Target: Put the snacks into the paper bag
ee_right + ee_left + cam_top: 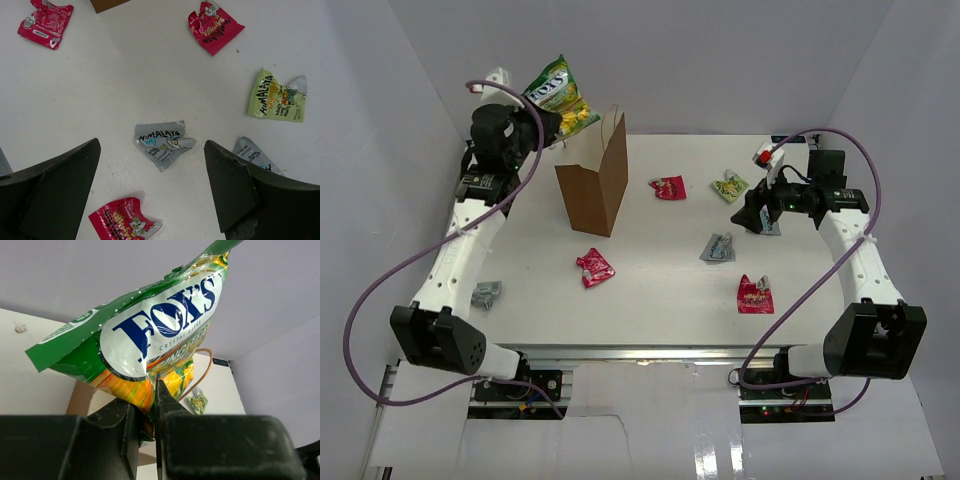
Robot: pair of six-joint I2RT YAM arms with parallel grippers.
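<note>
My left gripper is holding the larger yellow-green pouch (562,92) above the brown paper bag's rim and should keep moving across and let go over the bag's open top (587,148).
My left gripper (544,126) is shut on the bottom edge of the larger yellow-green pouch (558,94) and holds it in the air behind and left of the upright brown paper bag (592,186). In the left wrist view the jaws (147,401) pinch the pouch (160,325). My right gripper (758,214) is open and hovers over the table; in its wrist view (151,144) a silver-grey packet (162,142) lies between the fingers. Three red packets (668,187) (593,267) (755,294), a small yellow-green packet (728,186) and a silver packet (717,247) lie in front or to the right of the bag.
Another silver packet (485,294) lies by the left arm near the table's left edge. One more silver packet (252,152) lies beside my right finger. White walls enclose the table on three sides. The bag's cord handle (202,372) shows under the pouch.
</note>
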